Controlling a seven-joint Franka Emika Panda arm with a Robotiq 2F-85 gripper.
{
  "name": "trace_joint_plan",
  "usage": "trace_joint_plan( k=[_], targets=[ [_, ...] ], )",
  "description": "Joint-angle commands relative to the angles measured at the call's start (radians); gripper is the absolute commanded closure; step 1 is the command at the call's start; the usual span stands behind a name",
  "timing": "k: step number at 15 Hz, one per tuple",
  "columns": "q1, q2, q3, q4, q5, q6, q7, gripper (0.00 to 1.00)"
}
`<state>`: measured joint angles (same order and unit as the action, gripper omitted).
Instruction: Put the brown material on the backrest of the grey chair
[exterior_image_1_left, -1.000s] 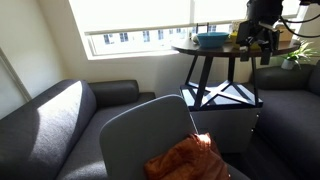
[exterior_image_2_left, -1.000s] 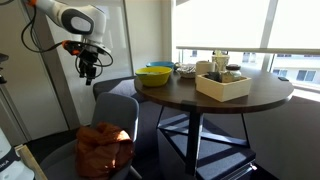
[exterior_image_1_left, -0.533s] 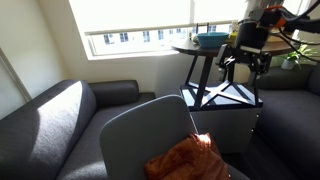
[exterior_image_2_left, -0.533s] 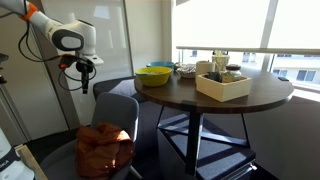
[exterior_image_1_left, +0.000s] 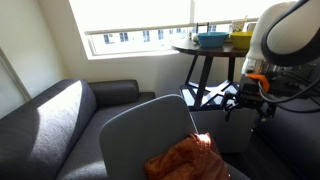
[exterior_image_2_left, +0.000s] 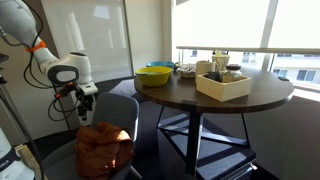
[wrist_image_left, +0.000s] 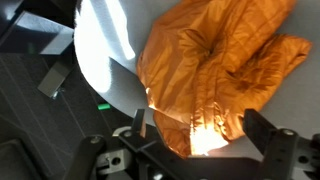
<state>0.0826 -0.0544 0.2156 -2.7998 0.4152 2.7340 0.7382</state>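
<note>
My gripper is open, up high and off to the side of the brown material (exterior_image_1_left: 182, 160), so next I swing in over its sunlit edge (wrist_image_left: 207, 138) and go down before I close my fingers.
The brown material (exterior_image_1_left: 190, 160) is a crumpled orange-brown cloth lying on the seat of the grey chair (exterior_image_1_left: 140, 135). It also shows in an exterior view (exterior_image_2_left: 105, 148) and fills the wrist view (wrist_image_left: 215, 65). The chair's backrest (exterior_image_2_left: 118, 108) stands upright behind the cloth. My gripper (exterior_image_2_left: 80, 108) hangs just above the cloth, beside the backrest. In the wrist view its fingers (wrist_image_left: 200, 135) are spread wide with the cloth between and below them, not gripped. It also shows in an exterior view (exterior_image_1_left: 243, 100).
A round dark table (exterior_image_2_left: 220, 95) carries a yellow bowl (exterior_image_2_left: 155, 75), a blue bowl (exterior_image_1_left: 211, 39) and a white box of items (exterior_image_2_left: 223, 84). A grey sofa (exterior_image_1_left: 50, 120) stands by the window. Dark floor lies around the chair.
My arm has come down from high near the table to just above the cloth on the chair seat. The cloth has not moved.
</note>
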Motion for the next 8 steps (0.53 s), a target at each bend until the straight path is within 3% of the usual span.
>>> trace_joint_plan(
  k=[1,5,6,8],
  targets=[
    [0.024,0.042,-0.032,0.009,-0.002,0.005,-0.005,0.00],
    [0.025,0.038,-0.036,0.025,-0.003,0.004,-0.005,0.00],
    [0.026,0.068,-0.034,0.035,-0.011,0.054,0.034,0.00],
    [0.053,0.154,-0.018,0.088,0.212,0.203,-0.108,0.00]
  ],
)
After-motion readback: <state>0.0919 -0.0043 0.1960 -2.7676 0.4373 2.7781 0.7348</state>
